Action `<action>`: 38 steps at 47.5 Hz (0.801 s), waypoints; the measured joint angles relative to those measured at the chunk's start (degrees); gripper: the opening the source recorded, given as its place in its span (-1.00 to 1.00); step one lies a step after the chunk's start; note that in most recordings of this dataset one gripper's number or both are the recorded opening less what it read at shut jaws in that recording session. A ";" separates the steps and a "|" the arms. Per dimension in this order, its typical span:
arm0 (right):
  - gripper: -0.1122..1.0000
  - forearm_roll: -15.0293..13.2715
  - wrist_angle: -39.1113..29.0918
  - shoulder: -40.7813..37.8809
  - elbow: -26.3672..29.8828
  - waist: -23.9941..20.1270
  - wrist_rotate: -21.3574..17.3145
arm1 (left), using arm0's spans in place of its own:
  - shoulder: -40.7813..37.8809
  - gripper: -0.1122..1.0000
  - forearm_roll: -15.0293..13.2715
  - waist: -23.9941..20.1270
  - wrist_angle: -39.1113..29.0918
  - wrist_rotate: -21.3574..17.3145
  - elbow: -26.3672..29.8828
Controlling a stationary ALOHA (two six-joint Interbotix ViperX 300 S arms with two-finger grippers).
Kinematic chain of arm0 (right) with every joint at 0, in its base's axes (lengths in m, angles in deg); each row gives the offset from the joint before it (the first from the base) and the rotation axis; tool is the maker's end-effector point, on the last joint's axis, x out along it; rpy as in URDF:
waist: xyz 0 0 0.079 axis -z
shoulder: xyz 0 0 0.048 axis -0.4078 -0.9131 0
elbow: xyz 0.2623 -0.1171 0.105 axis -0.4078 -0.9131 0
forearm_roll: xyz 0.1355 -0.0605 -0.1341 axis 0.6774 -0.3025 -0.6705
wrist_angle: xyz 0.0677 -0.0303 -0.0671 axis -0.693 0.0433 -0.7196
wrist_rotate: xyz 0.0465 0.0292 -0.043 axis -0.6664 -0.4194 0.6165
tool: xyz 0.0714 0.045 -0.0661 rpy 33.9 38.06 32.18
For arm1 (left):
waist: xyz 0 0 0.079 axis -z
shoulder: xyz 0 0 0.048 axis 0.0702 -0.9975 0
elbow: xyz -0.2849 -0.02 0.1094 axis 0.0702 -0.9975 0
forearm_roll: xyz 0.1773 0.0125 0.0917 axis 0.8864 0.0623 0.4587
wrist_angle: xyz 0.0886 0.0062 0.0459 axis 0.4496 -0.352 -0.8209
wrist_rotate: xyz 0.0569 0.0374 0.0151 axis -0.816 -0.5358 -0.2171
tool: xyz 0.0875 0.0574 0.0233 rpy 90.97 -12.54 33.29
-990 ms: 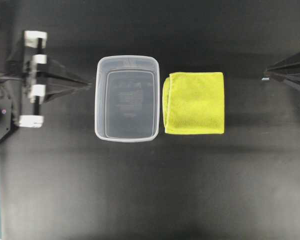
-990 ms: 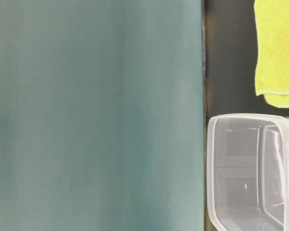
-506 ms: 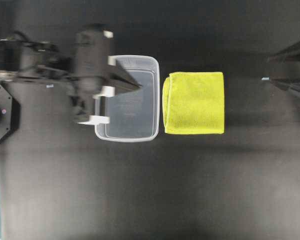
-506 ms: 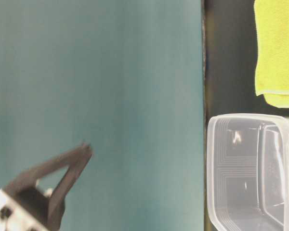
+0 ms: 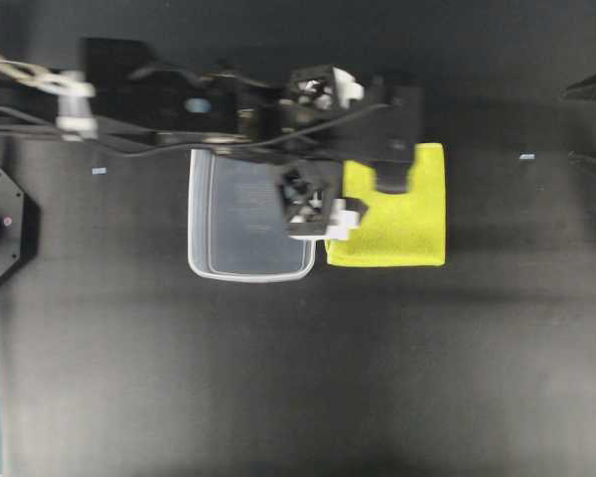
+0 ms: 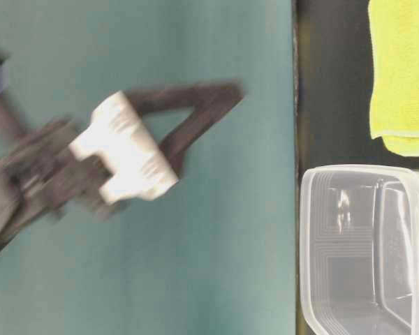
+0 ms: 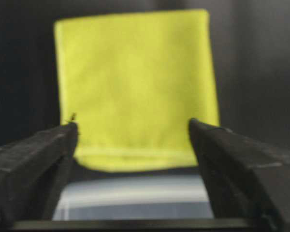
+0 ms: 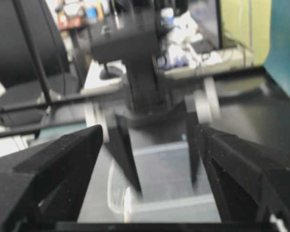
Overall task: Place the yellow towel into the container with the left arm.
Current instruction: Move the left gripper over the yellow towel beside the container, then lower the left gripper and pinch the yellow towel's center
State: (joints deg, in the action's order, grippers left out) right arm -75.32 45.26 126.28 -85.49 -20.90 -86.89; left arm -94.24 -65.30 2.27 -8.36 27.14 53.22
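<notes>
I expect the yellow towel [image 5: 405, 227] to bunch and trail its loose end as I carry it, since my spread fingers straddle the towel's flat edge [image 7: 135, 154] by the container.
The yellow towel [image 5: 402, 224] lies flat on the black table, just right of the clear container [image 5: 248, 274], which stands empty. My left gripper [image 5: 389, 164] is open and empty. It hangs above the towel's left part, with the arm stretched over the container's far rim. In the left wrist view the towel [image 7: 135, 77] shows between the spread fingers [image 7: 48, 150], with the container rim [image 7: 135, 191] below. The table-level view shows the towel [image 6: 401, 70], the container [image 6: 321, 244] and the blurred left gripper [image 6: 195, 118] in the air. My right gripper [image 8: 149, 129] is open and empty at the right edge.
The black table top [image 5: 298, 378] spreads in front of the container and towel. A teal wall [image 6: 160, 265] fills most of the table-level view. The right arm [image 5: 591, 164] sits at the far right edge. In the right wrist view the container [image 8: 183, 179] is blurred.
The left arm has swung from the left side across the container to above the towel's left part, its gripper open. The right arm has drawn back slightly to the right.
</notes>
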 measured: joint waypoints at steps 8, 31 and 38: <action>0.55 0.09 0.44 0.79 0.09 0.26 0.26 | -7.38 0.83 0.00 -0.97 0.18 0.00 3.69; 0.55 0.00 0.09 1.05 0.09 0.35 0.53 | -19.95 0.82 0.00 -0.79 1.93 0.97 7.65; 0.55 0.00 0.09 1.23 0.09 0.44 0.44 | -20.39 0.79 0.00 -0.79 1.85 0.79 7.65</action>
State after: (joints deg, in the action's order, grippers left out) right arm -75.32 45.35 127.51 -85.40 -20.46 -86.45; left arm -114.63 -65.30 1.47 -6.52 27.93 60.87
